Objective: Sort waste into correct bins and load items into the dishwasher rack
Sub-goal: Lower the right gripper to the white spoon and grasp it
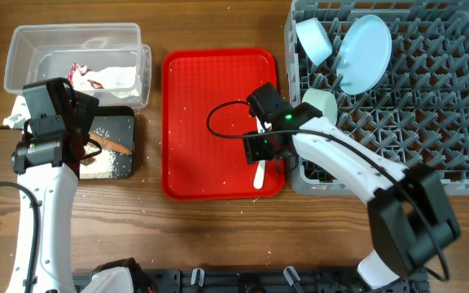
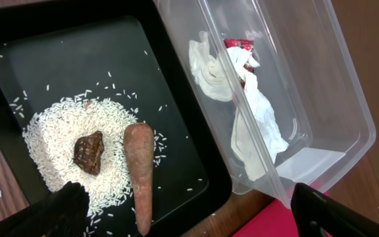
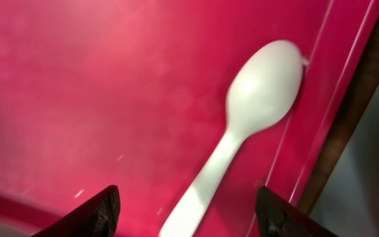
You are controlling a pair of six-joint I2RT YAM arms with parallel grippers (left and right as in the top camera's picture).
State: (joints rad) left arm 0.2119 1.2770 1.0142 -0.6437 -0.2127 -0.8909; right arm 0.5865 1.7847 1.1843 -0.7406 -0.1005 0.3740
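The robot's right gripper is over the white spoon's handle, short of the spoon's head, so it should move forward and take the spoon near its head.
The white spoon lies at the right edge of the red tray. My right gripper hovers over it, open; in the right wrist view the spoon's handle lies between the open fingers. The rack holds a plate, a bowl and a second pale bowl. My left gripper is open and empty above the black tray, which holds rice, a brown lump and the carrot-like stick. The clear tub holds the wrapper. No yellow cup shows.
The clear tub and black tray sit at the left, the red tray in the middle, the rack at the right, close against the red tray's edge. Scattered rice grains dot the red tray and the wooden table.
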